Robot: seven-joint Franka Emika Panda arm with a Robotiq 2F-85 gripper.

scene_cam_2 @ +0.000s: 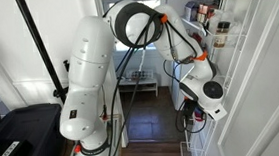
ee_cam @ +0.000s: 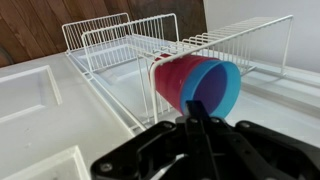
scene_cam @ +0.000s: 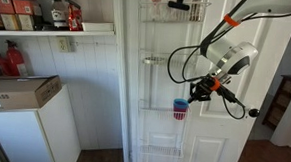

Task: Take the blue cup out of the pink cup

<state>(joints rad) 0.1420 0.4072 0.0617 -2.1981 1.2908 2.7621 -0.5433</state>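
Observation:
With the pink cup [ee_cam: 172,80] leaning along with the blue cup against the wire basket, my gripper next opens, backs off and turns before taking the blue cup's rim [ee_cam: 230,66].
The blue cup [ee_cam: 214,90] sits nested inside the pink cup [ee_cam: 168,78]. Both lie with their mouths towards the wrist camera, against the white wire basket [ee_cam: 120,35]. My gripper [ee_cam: 197,108] has its fingers drawn together on the near rim of the blue cup. In an exterior view the nested cups [scene_cam: 180,110] rest in a wire basket on the white door, blue above pink, with the gripper [scene_cam: 194,94] just beside and above them. In the other exterior view the pink cup shows just below the gripper.
Several white wire door racks [scene_cam: 166,62] are stacked above and below the cups. A shelf with bottles [scene_cam: 29,13] and a white appliance carrying a cardboard box [scene_cam: 20,89] stand further along the wall. The arm's large white base fills the near side.

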